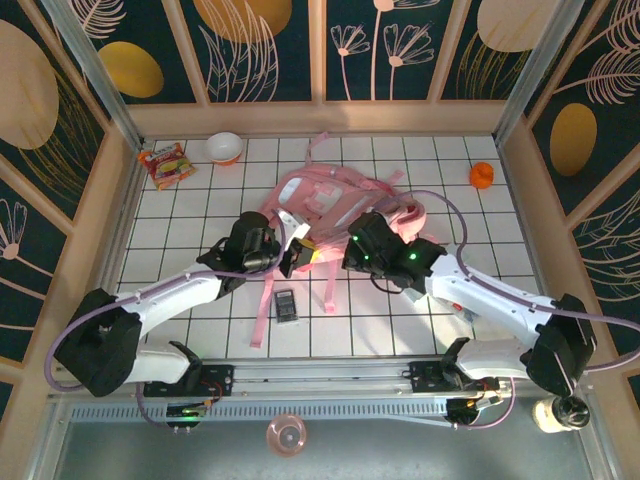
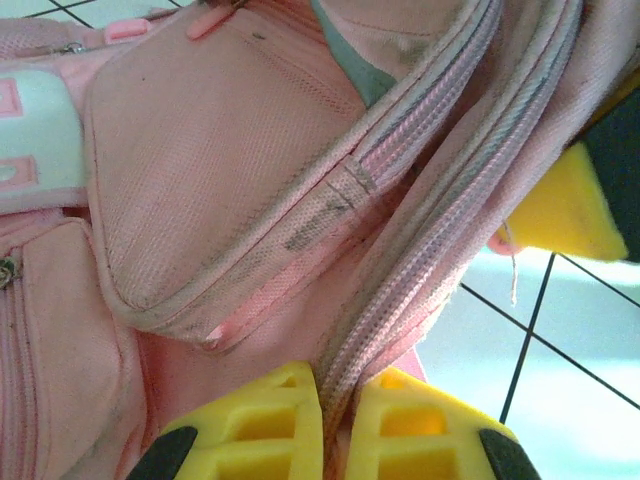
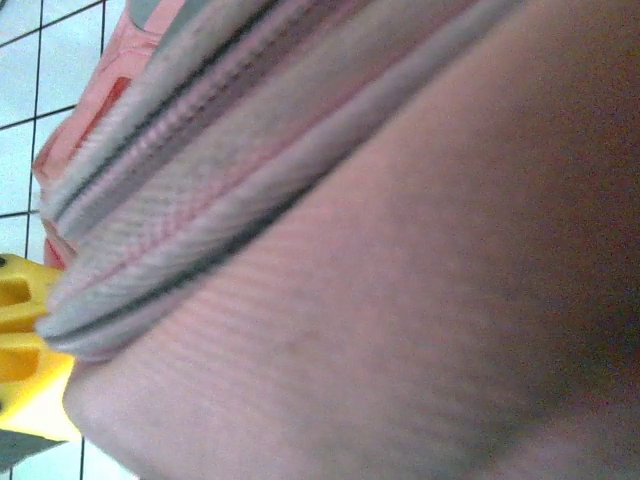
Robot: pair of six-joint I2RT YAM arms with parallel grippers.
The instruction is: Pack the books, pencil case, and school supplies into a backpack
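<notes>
The backpack's side bunches up at my right gripper, so I should lay the backpack flat and take its side edge with my left gripper.
The pink backpack lies in the middle of the table, its front pockets close in the left wrist view. My left gripper is shut on the backpack's zipper band, pinched between the yellow fingers. It sits at the bag's near edge. My right gripper is pushed into the bag's near right side. Pink fabric covers its jaws, shut on that fabric. The dark grey calculator lies flat on the tiles just in front of the bag. The books and pencil case are hidden.
A red-and-yellow snack packet and a white bowl sit at the back left. A small orange thing is at the back right. A pink strap trails toward the near edge beside the calculator.
</notes>
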